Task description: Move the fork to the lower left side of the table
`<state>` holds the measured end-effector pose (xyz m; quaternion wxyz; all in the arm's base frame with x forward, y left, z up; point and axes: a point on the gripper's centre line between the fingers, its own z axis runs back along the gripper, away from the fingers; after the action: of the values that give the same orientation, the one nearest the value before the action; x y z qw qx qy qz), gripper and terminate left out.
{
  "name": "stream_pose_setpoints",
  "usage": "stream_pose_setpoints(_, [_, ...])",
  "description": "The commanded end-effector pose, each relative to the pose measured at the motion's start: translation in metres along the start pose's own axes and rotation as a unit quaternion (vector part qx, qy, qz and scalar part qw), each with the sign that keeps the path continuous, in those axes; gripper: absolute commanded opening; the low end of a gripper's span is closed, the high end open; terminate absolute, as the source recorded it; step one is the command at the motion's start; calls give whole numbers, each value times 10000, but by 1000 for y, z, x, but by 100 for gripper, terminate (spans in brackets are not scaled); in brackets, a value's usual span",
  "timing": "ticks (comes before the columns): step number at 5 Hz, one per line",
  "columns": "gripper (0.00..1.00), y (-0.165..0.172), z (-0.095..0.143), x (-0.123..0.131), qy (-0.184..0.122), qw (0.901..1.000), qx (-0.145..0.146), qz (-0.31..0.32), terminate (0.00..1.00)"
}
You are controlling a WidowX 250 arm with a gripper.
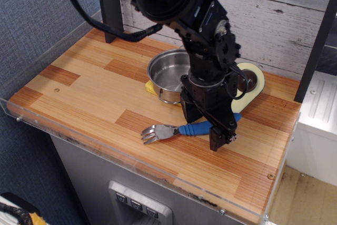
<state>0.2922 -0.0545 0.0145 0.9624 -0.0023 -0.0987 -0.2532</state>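
Observation:
My gripper will make the fork swing its tines toward the front edge of the table when it closes, because the fork's blue handle [199, 128] lies crooked between the open fingers.
The fork [181, 129] lies on the wooden table [84, 85] near the front edge, right of the middle. Its silver tines point left and its ribbed blue handle runs right, partly hidden behind the gripper. My black gripper [204, 128] hangs low over the handle's middle. It is open, with one finger [190, 111] behind the handle and the other finger [218, 138] in front of it. The fingers straddle the handle without closing on it.
A steel pot [169, 74] sits on a yellow cloth [152, 88] behind the fork. A toy avocado half [251, 84] lies to the right of the pot. A dark post [109, 6] stands at the back left. A clear acrylic rim [105, 148] edges the table.

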Motion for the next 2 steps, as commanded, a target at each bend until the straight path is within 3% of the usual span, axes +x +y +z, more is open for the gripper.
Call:
stream_pose_setpoints(1, [100, 10, -2, 5, -124, 9998, -144, 67, 0])
stream_pose_setpoints(2, [0, 9, -2, 6, -144, 9998, -129, -55, 0])
